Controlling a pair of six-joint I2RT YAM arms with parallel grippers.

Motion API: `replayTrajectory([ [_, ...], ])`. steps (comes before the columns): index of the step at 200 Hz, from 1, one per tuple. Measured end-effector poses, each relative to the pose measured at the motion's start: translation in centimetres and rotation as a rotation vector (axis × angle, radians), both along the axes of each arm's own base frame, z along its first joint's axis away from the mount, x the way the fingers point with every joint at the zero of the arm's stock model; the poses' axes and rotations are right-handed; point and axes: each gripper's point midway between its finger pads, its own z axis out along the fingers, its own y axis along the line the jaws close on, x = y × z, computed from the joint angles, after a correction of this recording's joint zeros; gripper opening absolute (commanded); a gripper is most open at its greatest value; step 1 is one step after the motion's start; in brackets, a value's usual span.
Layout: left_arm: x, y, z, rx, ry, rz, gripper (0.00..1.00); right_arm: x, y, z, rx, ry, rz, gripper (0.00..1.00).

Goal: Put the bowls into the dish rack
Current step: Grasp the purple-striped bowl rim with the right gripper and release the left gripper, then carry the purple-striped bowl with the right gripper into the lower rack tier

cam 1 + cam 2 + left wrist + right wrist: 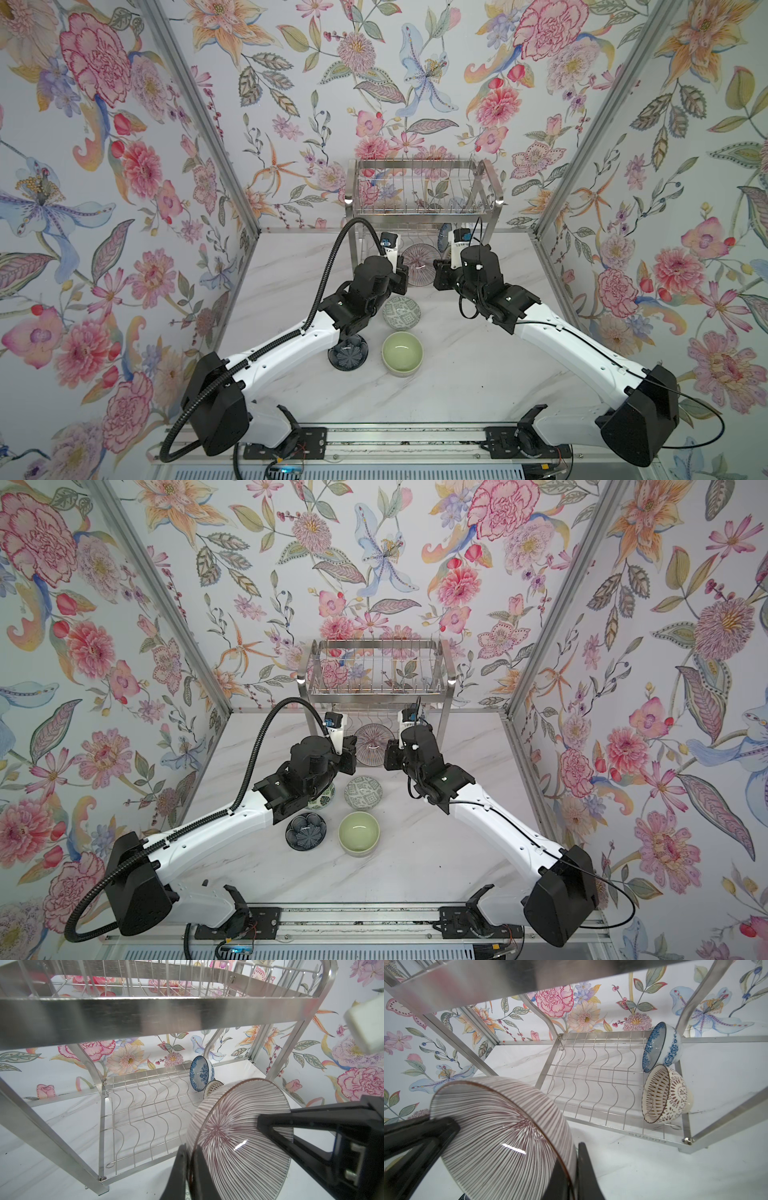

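Next, I let go of the ribbed bowl (419,265) with my left gripper and turn it with my right gripper beside the blue floral bowl (662,1048), because both grippers hold it facing out of the rack.
A ribbed bowl (419,264) (372,744) with dark radiating lines hangs on edge just in front of the dish rack's (424,166) lower shelf (591,1076). My left gripper (190,1147) (404,268) is shut on its left rim. My right gripper (573,1153) (436,270) is shut on the opposite rim. A blue floral bowl (660,1047) (200,1073) and a brown lattice bowl (664,1095) stand on edge at the shelf's right end. A geometric bowl (401,312), a green bowl (402,353) and a dark flower bowl (348,353) sit on the table.
The rack's upper basket (145,1014) overhangs the lower shelf, close above both grippers. A patterned bowl (322,802) is half hidden under my left arm. Flowered walls close in the marble table (478,374) on three sides.
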Motion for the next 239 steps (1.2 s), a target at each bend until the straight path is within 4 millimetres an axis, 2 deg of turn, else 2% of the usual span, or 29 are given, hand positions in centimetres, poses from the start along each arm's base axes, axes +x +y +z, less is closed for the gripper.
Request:
replayTrajectory([
  [7,0.0,0.0,0.3,0.002,-0.002,0.0,0.96,-0.3,-0.2,-0.1,-0.012,-0.001,0.006,0.0],
  [10,0.0,0.1,0.6,0.005,-0.004,0.002,0.99,-0.4,-0.2,-0.2,-0.019,-0.004,0.011,0.0],
  [31,0.1,0.9,2.4,0.012,-0.038,0.021,0.99,-1.1,-0.5,0.3,-0.081,-0.038,0.045,0.0],
  [45,0.1,2.6,3.5,0.021,-0.057,0.045,0.99,-1.4,-0.8,0.5,-0.142,-0.068,0.075,0.0],
  [54,0.2,4.3,4.5,0.023,-0.074,0.073,0.99,-1.6,-0.9,0.4,-0.191,-0.082,0.099,0.0],
  [81,-0.1,11.1,7.5,0.023,-0.133,0.191,0.99,-2.4,-1.2,-1.0,-0.398,-0.115,0.185,0.0],
  [98,-0.3,14.5,8.3,0.036,-0.152,0.263,0.99,-2.9,-1.3,-1.6,-0.546,-0.148,0.229,0.0],
  [112,-0.3,16.0,7.9,0.054,-0.146,0.295,0.99,-2.7,-1.5,-2.0,-0.672,-0.177,0.247,0.0],
  [126,0.0,17.0,6.4,0.075,-0.12,0.31,0.99,-2.1,-1.4,-2.3,-0.788,-0.2,0.258,0.0],
  [149,0.5,18.4,2.9,0.121,-0.045,0.326,0.99,-0.3,-1.5,-2.8,-0.972,-0.219,0.256,0.0],
  [174,0.5,19.7,0.8,0.15,0.001,0.352,0.99,2.3,-1.2,-3.0,-1.139,-0.229,0.231,0.0],
  [194,0.3,20.5,0.3,0.146,0.01,0.356,0.99,4.4,-0.2,-2.9,-1.247,-0.261,0.196,0.0],
  [239,0.5,21.6,0.1,0.139,0.008,0.359,0.99,7.9,2.5,-3.2,-1.416,-0.316,0.135,0.0],
])
